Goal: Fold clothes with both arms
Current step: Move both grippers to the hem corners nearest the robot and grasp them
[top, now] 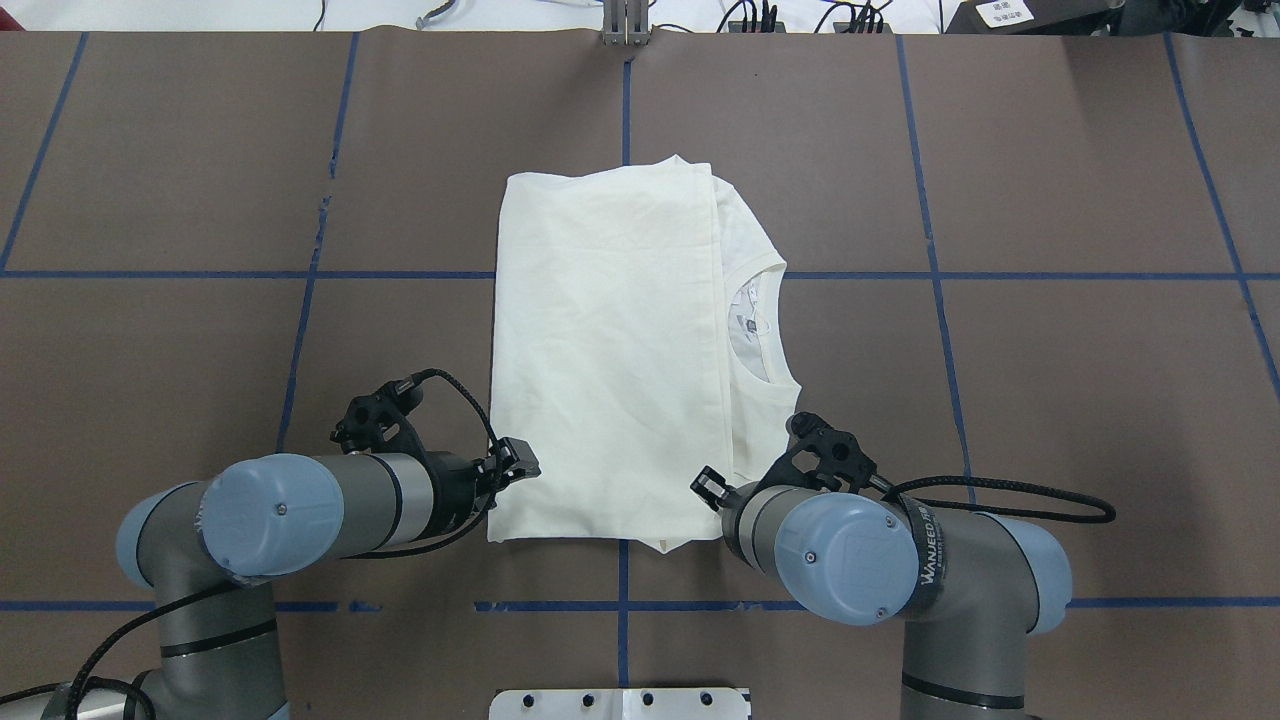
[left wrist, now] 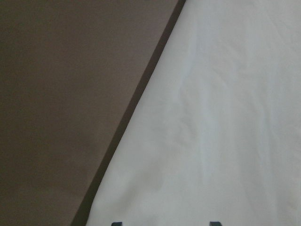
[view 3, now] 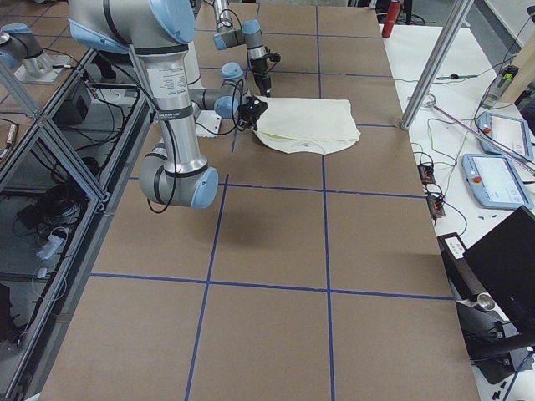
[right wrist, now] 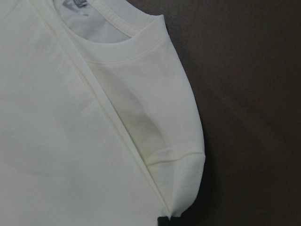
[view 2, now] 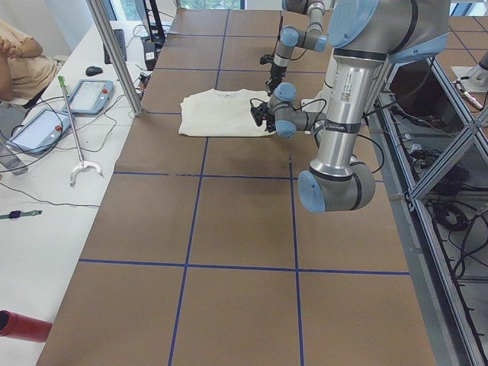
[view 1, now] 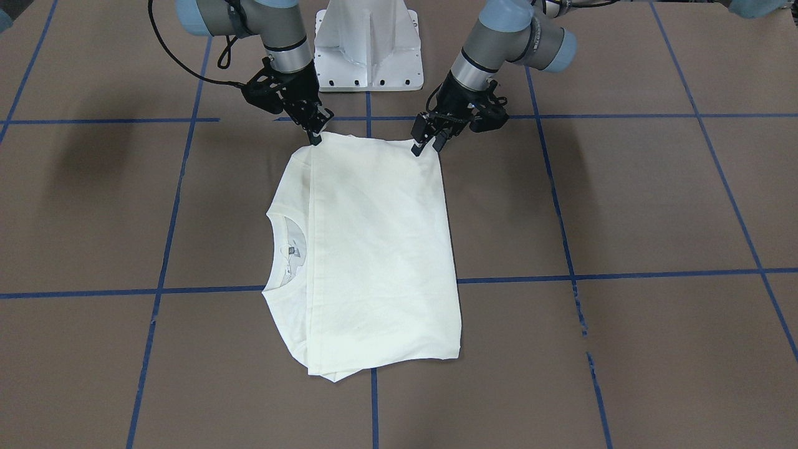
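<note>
I am expecting the cream T-shirt [view 1: 379, 258] to slide along whole, with its folds kept, when I pull its near corners toward the white pedestal base, because its layers lie flat together [view 1: 308, 280].
The cream T-shirt [view 1: 380, 249] lies folded into a rectangle on the brown table, plain side up and print hidden. It also shows in the overhead view [top: 600, 350]. Its ribbed collar [view 1: 277, 249] points toward my right side. My left gripper [view 1: 427, 147] is open at the shirt's near corner, and its two tips stand wide apart over the cloth [left wrist: 225, 117] in the left wrist view. My right gripper [view 1: 316, 137] is shut on the near corner by the shoulder fold. Its tip [right wrist: 162, 221] sits at that cloth corner [right wrist: 178, 188].
The white pedestal base [view 1: 368, 50] stands just behind the shirt. Blue tape lines [top: 625, 110] grid the table. A side bench holds tablets [view 2: 91, 95], a silver grabber pole [view 2: 72, 130], a metal post [view 2: 114, 53] and a seated operator [view 2: 15, 61].
</note>
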Available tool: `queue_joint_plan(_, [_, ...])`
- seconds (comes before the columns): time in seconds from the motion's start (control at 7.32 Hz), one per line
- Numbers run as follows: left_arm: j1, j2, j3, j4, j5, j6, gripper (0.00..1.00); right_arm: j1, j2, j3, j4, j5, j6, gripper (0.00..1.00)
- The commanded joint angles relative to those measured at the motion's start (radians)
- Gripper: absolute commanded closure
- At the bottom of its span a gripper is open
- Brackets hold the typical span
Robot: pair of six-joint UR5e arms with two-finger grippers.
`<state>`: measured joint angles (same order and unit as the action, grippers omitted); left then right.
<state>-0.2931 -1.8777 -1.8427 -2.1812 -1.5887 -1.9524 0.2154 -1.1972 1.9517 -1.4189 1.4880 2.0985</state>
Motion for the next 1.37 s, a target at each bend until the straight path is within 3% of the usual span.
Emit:
queue_joint_plan(0.0, [0.012, 0.003, -0.003, 0.039, 0.003, -0.019, 0.31, -0.001, -0.001, 0.006, -0.002, 0.0, 0.0, 1.0])
queue_joint_plan(0.14, [0.028, 0.0, -0.001, 0.104, 0.003, -0.019, 0.31, -0.001, -0.002, 0.006, 0.0, 0.0, 0.0, 1.0])
queue_joint_plan(0.41, [0.043, -0.001, -0.001, 0.115, 0.003, -0.022, 0.35, -0.002, -0.002, 0.006, -0.002, 0.0, 0.0, 1.0])
queue_joint_plan(0.55, [0.043, -0.003, -0.003, 0.115, 0.001, -0.029, 0.55, -0.001, -0.002, 0.006, 0.0, 0.0, 0.0, 1.0])
queue_joint_plan(0.68, [0.048, -0.004, -0.003, 0.113, 0.0, -0.058, 1.0, -0.001, -0.002, 0.006, -0.002, 0.0, 0.0, 1.0])
queue_joint_plan(0.96, [0.049, -0.006, -0.007, 0.113, -0.002, -0.059, 1.0, -0.001, -0.01, 0.006, 0.0, 0.0, 0.0, 1.0])
queue_joint_plan(1.23, [0.057, 0.031, -0.14, 0.133, -0.037, -0.06, 1.0, -0.008, -0.03, 0.053, -0.002, 0.0, 0.003, 1.0])
